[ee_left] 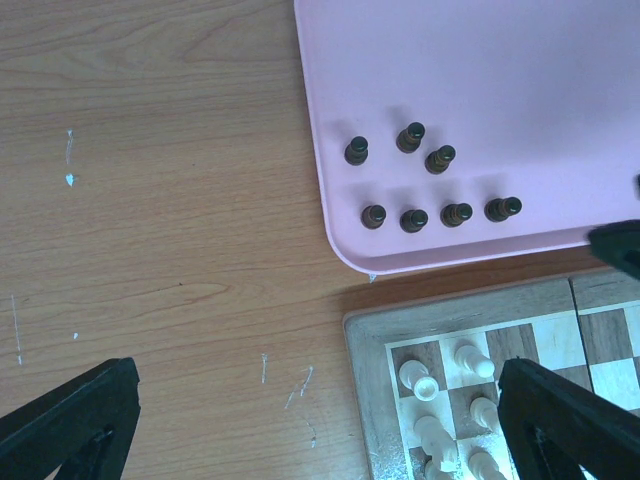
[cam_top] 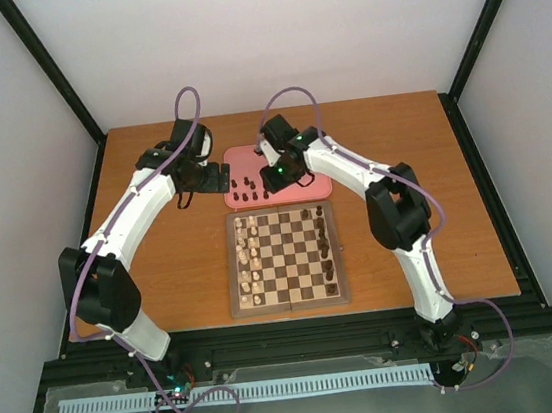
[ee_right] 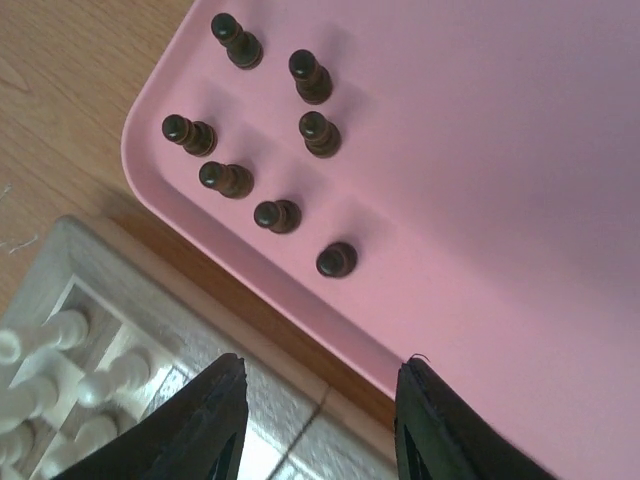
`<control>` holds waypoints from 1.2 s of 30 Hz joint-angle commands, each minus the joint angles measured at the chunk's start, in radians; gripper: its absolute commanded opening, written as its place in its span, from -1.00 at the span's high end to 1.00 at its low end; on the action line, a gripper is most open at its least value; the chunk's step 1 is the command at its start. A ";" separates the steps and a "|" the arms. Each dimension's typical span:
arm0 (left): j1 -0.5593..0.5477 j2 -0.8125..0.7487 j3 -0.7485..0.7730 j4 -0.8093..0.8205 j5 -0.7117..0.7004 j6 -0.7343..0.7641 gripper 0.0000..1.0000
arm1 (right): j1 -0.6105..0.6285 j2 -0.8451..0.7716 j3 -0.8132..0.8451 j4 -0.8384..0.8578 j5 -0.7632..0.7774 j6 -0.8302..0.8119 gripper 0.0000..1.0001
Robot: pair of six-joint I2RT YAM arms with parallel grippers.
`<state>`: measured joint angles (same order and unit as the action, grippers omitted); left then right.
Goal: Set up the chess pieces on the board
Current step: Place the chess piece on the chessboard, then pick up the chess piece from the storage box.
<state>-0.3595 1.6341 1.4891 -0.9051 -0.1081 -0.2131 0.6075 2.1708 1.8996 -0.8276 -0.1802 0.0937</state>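
Note:
My right gripper goes on moving in toward the dark chess piece ending the row, which stands free ahead of the gripper's open fingers, until they straddle its head.
The board lies at the table's middle, with dark chess pieces along its right side. Several more dark chess pieces stand on the pink tray behind it, also seen in the left wrist view and the right wrist view. My left gripper hangs wide open over bare table by the board's far left corner. My right gripper is open and holds nothing, above the tray's near rim and the board's far border.
Cream-white pieces fill the board's left columns. The tray is bare pink to the right of the dark pieces. Wooden table surrounds the board, with black frame posts at the corners.

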 commanded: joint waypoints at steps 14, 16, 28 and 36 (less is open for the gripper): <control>-0.007 -0.043 -0.026 0.017 -0.002 -0.003 -0.99 | 0.031 0.254 0.228 -0.052 -0.024 0.008 0.17; -0.007 -0.043 -0.030 0.019 -0.002 -0.003 -0.99 | 0.031 0.274 0.252 -0.059 -0.008 0.008 0.17; -0.007 -0.051 -0.053 0.028 0.003 -0.006 -0.99 | 0.028 0.320 0.306 -0.076 0.028 0.019 0.32; -0.007 -0.048 -0.057 0.032 0.014 -0.008 -1.00 | 0.022 0.355 0.371 -0.084 0.032 0.026 0.44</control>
<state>-0.3595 1.6142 1.4303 -0.8886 -0.1040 -0.2131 0.6338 2.4935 2.2223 -0.9001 -0.1638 0.1085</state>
